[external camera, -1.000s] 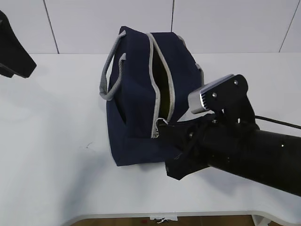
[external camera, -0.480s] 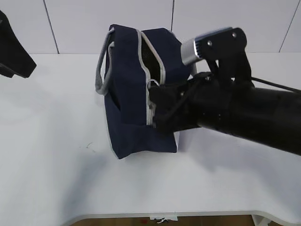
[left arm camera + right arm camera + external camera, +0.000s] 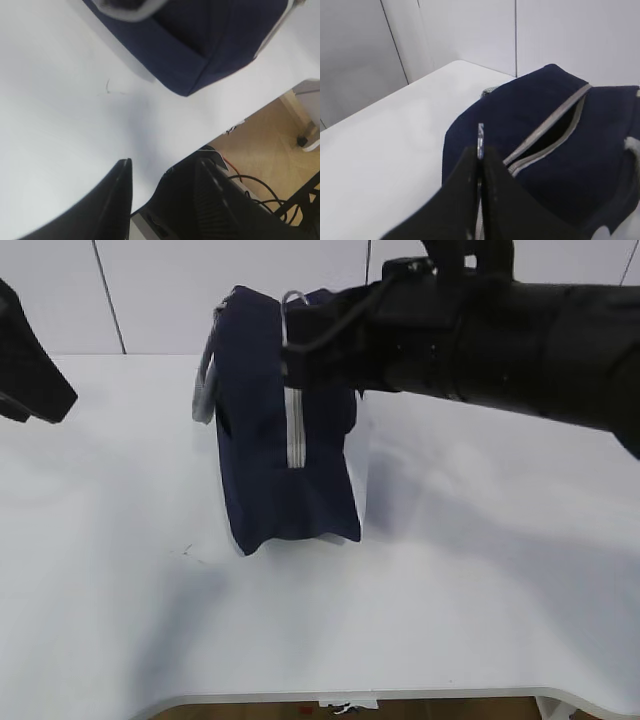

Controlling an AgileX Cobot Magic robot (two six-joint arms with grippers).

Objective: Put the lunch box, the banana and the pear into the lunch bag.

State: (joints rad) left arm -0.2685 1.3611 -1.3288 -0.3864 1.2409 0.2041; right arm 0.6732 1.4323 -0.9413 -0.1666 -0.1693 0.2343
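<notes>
The lunch bag tilts up while my right gripper has the ring pull, so I need to hold the bag's side with my left gripper before I pull the zipper.
The navy lunch bag is tipped up on one end on the white table, with its grey zipper strip facing me. My right gripper is shut on the metal ring pull at the bag's raised top. In the right wrist view the ring pull sticks out between the closed fingers of my right gripper, and the zipper gapes partly open on the bag. My left gripper is open and empty, high over the table edge, clear of the bag. The lunch box, banana and pear are out of view.
The white table runs to a front edge close below. The left arm hangs at the far left. A grey handle hangs on the bag's left side. Floor and cables show past the edge.
My right gripper has risen and moved left and back with the ring pull. The bag's near end came up with it, and the zipper closed part of the way on the standing bag.
</notes>
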